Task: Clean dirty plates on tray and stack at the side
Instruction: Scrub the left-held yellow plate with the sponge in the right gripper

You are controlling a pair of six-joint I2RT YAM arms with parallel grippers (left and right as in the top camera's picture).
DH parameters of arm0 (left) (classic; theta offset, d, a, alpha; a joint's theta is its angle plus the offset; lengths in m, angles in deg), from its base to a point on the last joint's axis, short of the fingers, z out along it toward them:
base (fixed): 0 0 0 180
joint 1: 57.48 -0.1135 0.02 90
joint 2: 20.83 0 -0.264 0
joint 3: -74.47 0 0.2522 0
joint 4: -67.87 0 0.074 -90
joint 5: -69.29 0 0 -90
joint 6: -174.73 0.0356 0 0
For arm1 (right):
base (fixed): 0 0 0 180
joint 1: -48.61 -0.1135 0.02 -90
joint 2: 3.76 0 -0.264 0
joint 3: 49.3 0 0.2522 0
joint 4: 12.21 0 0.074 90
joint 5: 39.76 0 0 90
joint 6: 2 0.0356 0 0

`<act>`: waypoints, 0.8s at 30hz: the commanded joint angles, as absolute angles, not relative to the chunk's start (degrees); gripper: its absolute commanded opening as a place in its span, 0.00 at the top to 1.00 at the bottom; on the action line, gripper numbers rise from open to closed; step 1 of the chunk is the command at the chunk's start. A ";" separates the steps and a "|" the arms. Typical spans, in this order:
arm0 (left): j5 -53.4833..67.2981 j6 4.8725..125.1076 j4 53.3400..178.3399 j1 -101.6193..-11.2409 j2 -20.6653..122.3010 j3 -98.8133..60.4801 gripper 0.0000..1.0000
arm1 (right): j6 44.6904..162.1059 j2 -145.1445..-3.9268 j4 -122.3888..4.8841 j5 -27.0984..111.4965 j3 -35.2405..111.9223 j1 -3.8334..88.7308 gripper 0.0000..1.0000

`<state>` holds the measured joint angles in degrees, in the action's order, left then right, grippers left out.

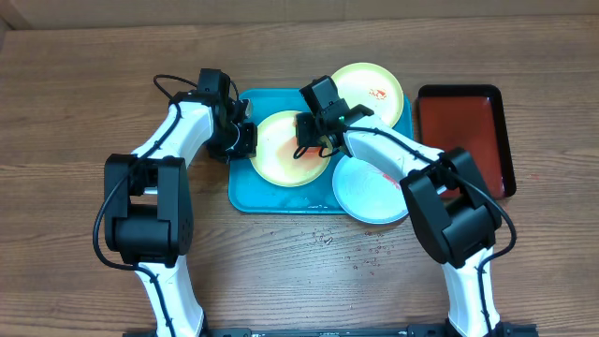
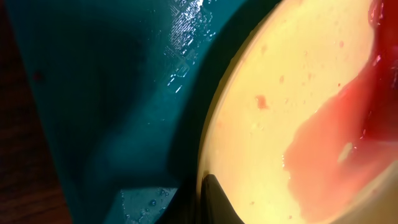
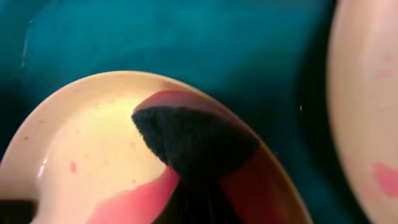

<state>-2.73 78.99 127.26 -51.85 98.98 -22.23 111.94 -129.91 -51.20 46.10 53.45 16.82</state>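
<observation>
The sponge is at the plate's rim (image 3: 266,149), but sauce is smeared over the plate's middle. Next, I wipe back over that sauce (image 2: 326,144) with my right gripper, toward my left gripper.
A yellow-green plate (image 1: 279,159) smeared with red-orange sauce lies in the middle of the teal tray (image 1: 241,195). My left gripper (image 1: 245,140) is shut on its left rim; in the left wrist view one dark finger (image 2: 214,200) lies on the rim of the plate (image 2: 273,124). My right gripper (image 1: 314,140) is shut on a dark sponge (image 3: 193,140) that presses on the sauce on this plate (image 3: 87,149). A second yellow-green plate (image 1: 370,92) with small sauce marks lies at the tray's far right. A pale blue-white plate (image 1: 370,192) lies at the near right corner.
A smaller dark red, black-rimmed tray (image 1: 465,131) lies to the right of the teal tray. Small droplets or crumbs (image 1: 356,248) dot the wooden table in front of the tray. In the right wrist view the second plate's edge (image 3: 367,93) is at the right.
</observation>
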 commanded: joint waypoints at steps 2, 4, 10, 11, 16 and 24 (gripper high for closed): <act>-2.64 81.55 127.41 -51.72 100.18 -22.12 0.96 | 111.75 -132.07 -52.03 30.89 55.51 14.81 0.96; -2.60 81.46 127.15 -51.65 100.18 -22.12 0.96 | 111.55 -132.07 -53.74 25.90 56.60 14.07 0.96; -2.69 81.11 126.30 -51.68 100.18 -22.12 0.96 | 107.24 -132.07 -67.64 24.24 59.23 13.78 0.96; -2.84 80.85 126.19 -51.74 100.18 -22.12 0.96 | 107.22 -132.07 -69.91 25.42 59.23 14.02 0.96; -2.88 80.87 126.17 -51.74 100.18 -22.12 0.96 | 107.24 -132.07 -76.49 42.73 59.23 16.12 0.96; -2.88 80.93 126.17 -51.61 100.18 -22.12 0.96 | 107.29 -132.07 -71.27 67.80 59.33 16.54 0.96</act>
<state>-2.21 79.36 125.88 -51.41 99.11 -22.23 107.46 -130.65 -72.60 47.94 59.77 14.77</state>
